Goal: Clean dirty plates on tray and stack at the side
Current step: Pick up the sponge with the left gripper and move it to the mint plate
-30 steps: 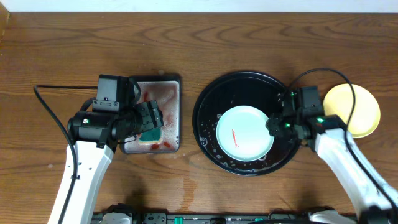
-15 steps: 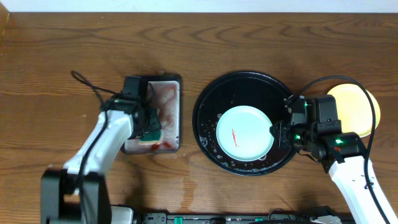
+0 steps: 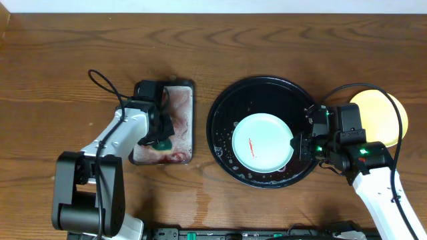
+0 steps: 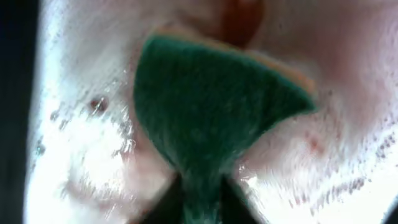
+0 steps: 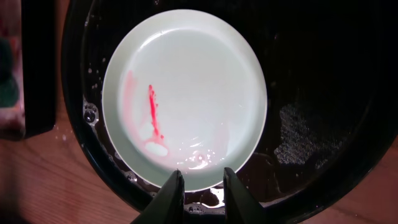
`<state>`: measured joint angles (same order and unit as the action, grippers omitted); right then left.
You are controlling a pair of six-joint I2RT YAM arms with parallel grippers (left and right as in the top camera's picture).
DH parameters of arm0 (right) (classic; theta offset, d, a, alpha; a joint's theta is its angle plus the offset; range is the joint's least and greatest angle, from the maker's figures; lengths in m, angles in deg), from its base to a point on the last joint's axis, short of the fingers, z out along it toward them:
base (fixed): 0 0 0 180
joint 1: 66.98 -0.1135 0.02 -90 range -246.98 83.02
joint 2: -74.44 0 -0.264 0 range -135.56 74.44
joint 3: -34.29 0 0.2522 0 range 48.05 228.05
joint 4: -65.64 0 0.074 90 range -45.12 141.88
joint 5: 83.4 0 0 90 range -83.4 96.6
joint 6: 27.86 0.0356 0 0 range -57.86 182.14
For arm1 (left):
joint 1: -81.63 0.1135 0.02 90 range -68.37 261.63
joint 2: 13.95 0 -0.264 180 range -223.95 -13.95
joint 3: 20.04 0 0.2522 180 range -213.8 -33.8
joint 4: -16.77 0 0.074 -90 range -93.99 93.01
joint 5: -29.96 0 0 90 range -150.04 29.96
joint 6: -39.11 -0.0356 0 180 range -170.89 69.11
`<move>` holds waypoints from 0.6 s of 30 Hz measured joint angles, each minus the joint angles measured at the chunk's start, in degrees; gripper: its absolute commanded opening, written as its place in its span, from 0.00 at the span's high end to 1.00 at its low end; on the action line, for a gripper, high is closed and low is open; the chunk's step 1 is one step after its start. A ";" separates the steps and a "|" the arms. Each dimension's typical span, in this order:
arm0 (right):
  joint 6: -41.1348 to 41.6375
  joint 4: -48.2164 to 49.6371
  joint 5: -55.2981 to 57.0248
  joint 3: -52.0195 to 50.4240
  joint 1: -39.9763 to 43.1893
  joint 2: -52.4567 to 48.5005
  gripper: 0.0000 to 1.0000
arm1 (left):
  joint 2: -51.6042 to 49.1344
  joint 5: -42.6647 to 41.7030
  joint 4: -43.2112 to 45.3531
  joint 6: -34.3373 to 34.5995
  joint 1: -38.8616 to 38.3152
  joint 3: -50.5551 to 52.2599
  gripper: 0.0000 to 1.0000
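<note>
I have the green sponge (image 4: 211, 99) spread out wide from its squeezed near end (image 4: 202, 186), so it will stay spread when I wipe the plate.
A pale blue-white plate (image 3: 261, 141) with a thin red sauce streak lies in the glossy black tray (image 3: 220, 107). In the right wrist view the plate (image 5: 186, 93) fills the upper middle. My right gripper (image 3: 298, 143) is at its right rim. Its jaws (image 5: 202, 180) stand narrowly open, tips over the rim, pinching nothing. A pale yellow plate (image 3: 383, 115) rests on the table right of the tray. My left gripper (image 3: 159, 137) is down in the sponge tray (image 3: 181, 117), shut on the green sponge (image 4: 211, 106), whose near end is squeezed between the dark fingers.
The sponge tray is wet, with pinkish sauce smears, and stands left of the black tray. Soapy droplets dot the black tray's floor (image 5: 323, 74). The right arm's cable loops over the yellow plate. Bare wooden table (image 3: 67, 60) surrounds everything.
My left gripper dropped onto the sponge and closed on it, the arm swinging in toward the sponge tray. The right gripper narrowed slightly and rose to hover above the plate's rim.
</note>
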<state>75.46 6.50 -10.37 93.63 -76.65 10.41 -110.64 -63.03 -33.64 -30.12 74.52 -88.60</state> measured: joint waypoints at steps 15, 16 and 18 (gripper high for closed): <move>-0.02 -1.07 0.66 0.00 0.00 0.00 0.76 | 3.58 -2.82 4.98 0.52 0.00 3.06 0.51; 0.00 -1.09 0.96 0.00 0.00 0.00 0.76 | 2.78 -2.60 5.77 0.57 0.00 3.69 0.64; -0.02 -1.09 1.77 0.00 0.00 0.00 0.75 | 1.31 -1.99 6.67 0.33 0.07 4.13 0.92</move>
<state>75.44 5.40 -8.60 93.63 -76.65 10.41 -109.33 -65.02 -26.97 -29.79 74.59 -84.47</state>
